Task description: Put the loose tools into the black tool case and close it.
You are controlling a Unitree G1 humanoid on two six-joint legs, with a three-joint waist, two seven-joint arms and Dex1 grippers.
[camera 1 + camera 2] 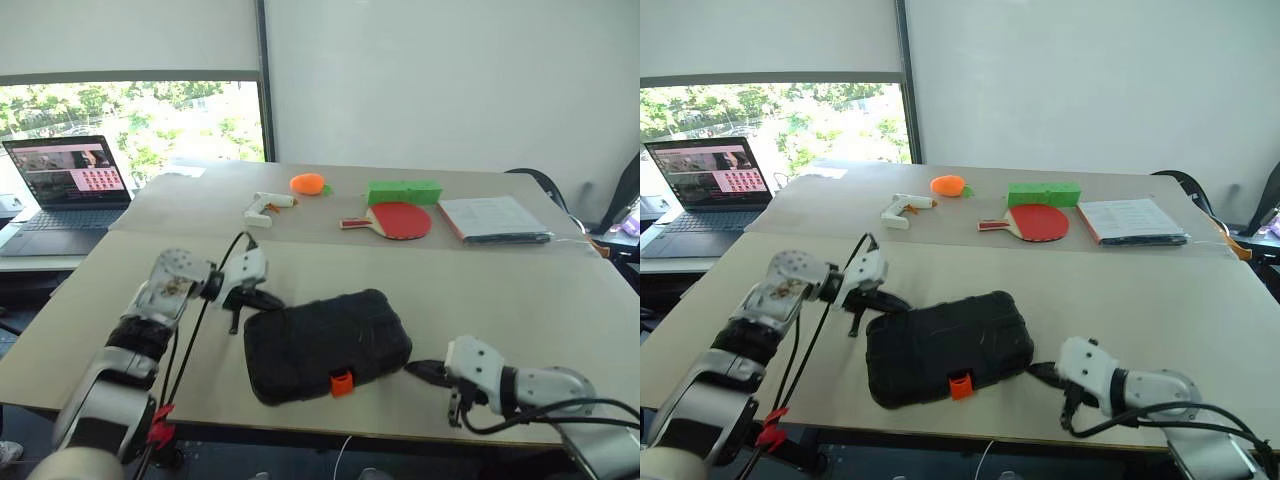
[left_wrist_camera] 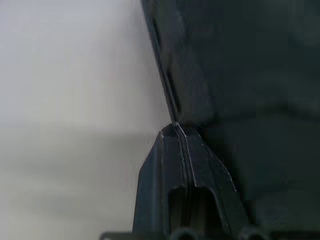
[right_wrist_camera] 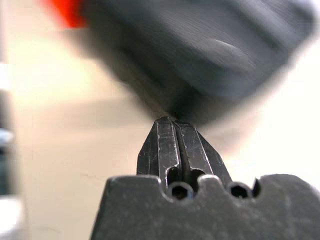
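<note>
I should press the lid [image 1: 315, 345] down with my left gripper while my right gripper pushes the orange latch [image 1: 342, 383] shut, because the latch sticks out from the case's front edge.
The black tool case [image 1: 325, 345] lies shut on the near table, its orange latch [image 1: 342, 384] facing the front edge. My left gripper [image 1: 268, 300] is shut with nothing in it, its tips at the case's far left corner; in the left wrist view the fingers [image 2: 176, 150] touch the case's edge [image 2: 200, 75]. My right gripper [image 1: 418, 370] is shut and empty too, pointing at the case's right end [image 3: 210, 55]. No loose tools lie on the table; whatever the case holds is hidden.
On the far table lie a white glue gun [image 1: 265, 206], an orange toy [image 1: 307, 183], a green block [image 1: 403, 191], a red paddle [image 1: 397, 220] and a folder of papers [image 1: 493, 218]. A laptop [image 1: 68, 190] stands open at the far left.
</note>
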